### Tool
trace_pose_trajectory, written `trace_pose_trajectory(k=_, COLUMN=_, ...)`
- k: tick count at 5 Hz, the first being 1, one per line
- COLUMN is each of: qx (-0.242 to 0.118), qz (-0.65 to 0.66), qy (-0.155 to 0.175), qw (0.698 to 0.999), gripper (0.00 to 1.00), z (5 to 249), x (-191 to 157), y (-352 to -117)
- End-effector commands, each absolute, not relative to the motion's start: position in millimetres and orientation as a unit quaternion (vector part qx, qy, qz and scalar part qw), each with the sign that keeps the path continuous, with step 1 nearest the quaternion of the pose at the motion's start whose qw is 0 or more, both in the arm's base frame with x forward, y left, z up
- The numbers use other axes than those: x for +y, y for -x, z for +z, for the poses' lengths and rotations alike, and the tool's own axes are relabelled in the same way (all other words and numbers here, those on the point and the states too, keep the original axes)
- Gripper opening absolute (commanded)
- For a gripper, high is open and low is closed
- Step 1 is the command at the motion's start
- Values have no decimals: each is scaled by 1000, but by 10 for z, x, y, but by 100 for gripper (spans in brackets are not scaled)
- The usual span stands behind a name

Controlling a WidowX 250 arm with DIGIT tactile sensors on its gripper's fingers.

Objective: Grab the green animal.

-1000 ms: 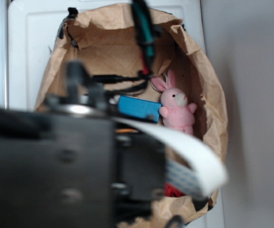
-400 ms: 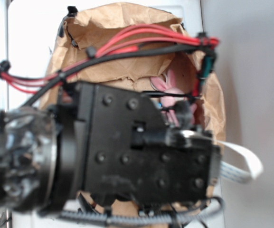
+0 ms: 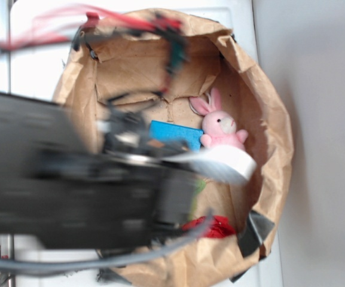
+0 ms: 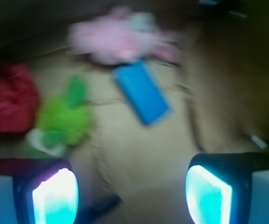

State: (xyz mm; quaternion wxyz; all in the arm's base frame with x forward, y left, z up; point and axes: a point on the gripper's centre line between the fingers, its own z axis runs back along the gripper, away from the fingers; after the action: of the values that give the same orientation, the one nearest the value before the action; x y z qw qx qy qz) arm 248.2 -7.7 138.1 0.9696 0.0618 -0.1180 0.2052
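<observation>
Next, my gripper moves toward the red crumpled ball and comes down over the green animal (image 4: 65, 117), because my open fingers are facing the paper bottom (image 4: 136, 163) of the bag beside the animal.
In the blurred wrist view the green plush (image 4: 64, 119), a fuzzy lime-green plush with a darker green flap, lies on the brown paper floor at left. My gripper (image 4: 132, 196) is open with bare paper between its glowing fingers (image 4: 55, 196). The plush sits just beyond the left finger and is untouched. In the exterior view my black arm (image 3: 100, 191) hides the jaws. Only a green sliver of the green plush (image 3: 200, 185) shows at the arm's edge.
All of this sits inside a brown paper bag (image 3: 268, 119) with tall crumpled walls. A crumpled red ball (image 4: 8, 98) lies left of the green plush. A pink plush bunny (image 4: 120, 37) and a flat blue rectangle (image 4: 141, 91) lie farther in.
My arm has swung fast over the bag and is motion-blurred. It now sits more to the left, so the pink bunny and blue rectangle show more fully.
</observation>
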Motion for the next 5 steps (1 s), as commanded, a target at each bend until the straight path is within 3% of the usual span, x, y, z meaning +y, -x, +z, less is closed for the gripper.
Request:
trace_pose_trajectory(k=1, qx=-145, qz=207, qy=-54, qw=966, gripper=100, z=1514, x=-120, y=-2493)
trace_pose_trajectory(k=2, qx=-173, qz=244, qy=-14, qw=954, gripper=100, z=1493, x=-88, y=-2510)
trace_pose_trajectory(k=3, qx=-175, qz=252, qy=0, qw=952, gripper=100, z=1304, x=-97, y=-2760)
trace_pose_trajectory(k=5, qx=-155, qz=236, qy=23, qw=959, gripper=100, z=971, x=-228, y=-2932)
